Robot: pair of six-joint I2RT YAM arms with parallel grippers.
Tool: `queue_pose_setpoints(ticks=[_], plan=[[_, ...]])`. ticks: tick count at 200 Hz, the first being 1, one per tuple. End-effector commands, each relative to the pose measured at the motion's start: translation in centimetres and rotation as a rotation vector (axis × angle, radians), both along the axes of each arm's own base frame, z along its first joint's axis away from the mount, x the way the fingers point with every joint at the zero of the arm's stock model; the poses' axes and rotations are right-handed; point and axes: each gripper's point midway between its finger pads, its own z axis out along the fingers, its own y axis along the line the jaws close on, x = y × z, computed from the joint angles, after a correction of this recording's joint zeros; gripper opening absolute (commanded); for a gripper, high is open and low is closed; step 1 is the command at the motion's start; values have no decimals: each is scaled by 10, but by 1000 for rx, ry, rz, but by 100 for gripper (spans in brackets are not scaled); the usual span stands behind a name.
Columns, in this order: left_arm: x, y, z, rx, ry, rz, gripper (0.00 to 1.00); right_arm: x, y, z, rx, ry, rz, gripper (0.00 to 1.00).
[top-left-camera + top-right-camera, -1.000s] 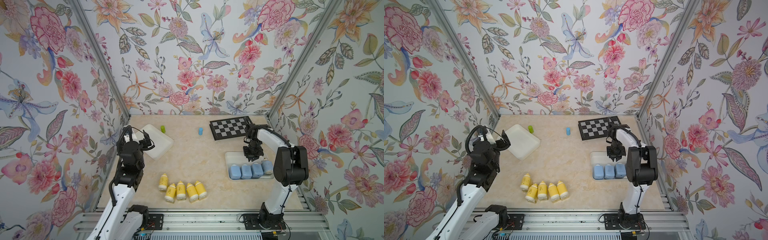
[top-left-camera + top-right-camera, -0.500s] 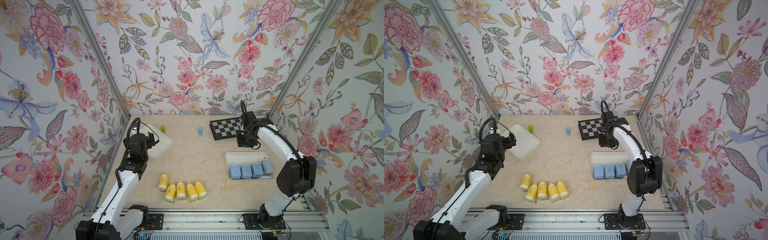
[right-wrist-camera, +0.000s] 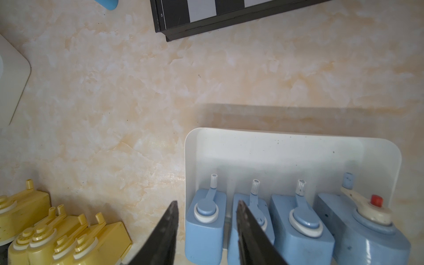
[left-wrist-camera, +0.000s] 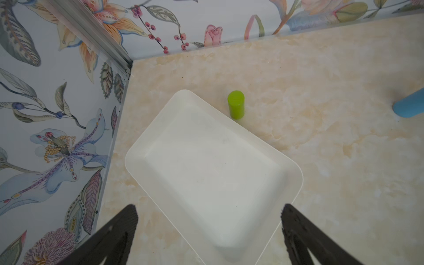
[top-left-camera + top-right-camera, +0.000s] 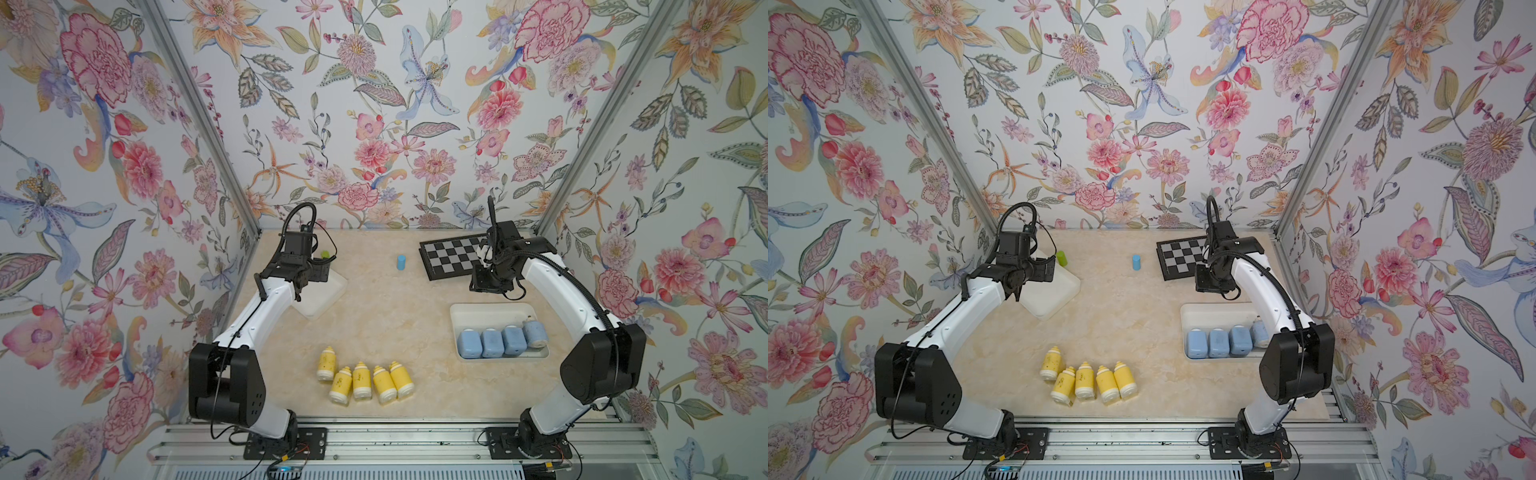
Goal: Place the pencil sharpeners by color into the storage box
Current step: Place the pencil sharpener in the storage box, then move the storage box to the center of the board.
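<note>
The empty storage box [image 5: 1048,293] is slanted near the back corner and needs its rim [image 5: 1062,299] pulled toward the middle by the robot's left gripper before the robot puts yellow pencil sharpeners in.
Several yellow pencil sharpeners [image 5: 361,380] [image 5: 1088,380] lie side by side near the table's front edge; the right wrist view also catches them [image 3: 57,236]. Several pale-blue pencil sharpeners [image 5: 498,341] [image 3: 206,224] stand in a row in the front half of the white storage box [image 5: 486,308] [image 3: 275,135] on the right. A second white storage box [image 5: 332,293] [image 4: 160,128] at the back left holds nothing. My left gripper [image 4: 210,208] [image 5: 318,272] hangs open above it. My right gripper [image 3: 206,204] [image 5: 484,282] hovers behind the right box, open and holding nothing.
A small green cylinder [image 5: 325,252] [image 4: 235,104] stands just behind the left box. A small blue cylinder [image 5: 400,262] [image 5: 1136,262] stands at the back centre. A black-and-white checkerboard [image 5: 453,257] [image 3: 218,18] lies at the back right. Flowered walls close in three sides.
My right arm rose from the box of blue sharpeners and drew back toward the checkerboard, its jaws parting. My left arm reached forward over the empty box.
</note>
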Motion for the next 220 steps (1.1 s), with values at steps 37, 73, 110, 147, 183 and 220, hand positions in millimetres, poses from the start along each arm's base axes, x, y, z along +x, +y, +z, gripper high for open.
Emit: queue_pose_setpoints(ticks=[37, 73, 110, 147, 183, 220], plan=[[-9, -23, -52, -24, 225, -82, 91, -6, -3, 7, 64, -29, 26, 44], [-18, -35, -79, -21, 327, -126, 84, -10, -3, 1, 79, -24, 23, 44], [-22, -40, -95, -33, 404, -153, 84, -11, -4, 2, 95, -26, 16, 45], [-25, -40, -107, -29, 450, -153, 82, -14, -4, -1, 103, -23, 16, 45], [-28, -39, -117, -31, 483, -139, 67, -16, -6, -2, 109, -22, 13, 45], [-35, -38, -123, -35, 511, -129, 63, -17, -5, -3, 119, -24, 11, 45]])
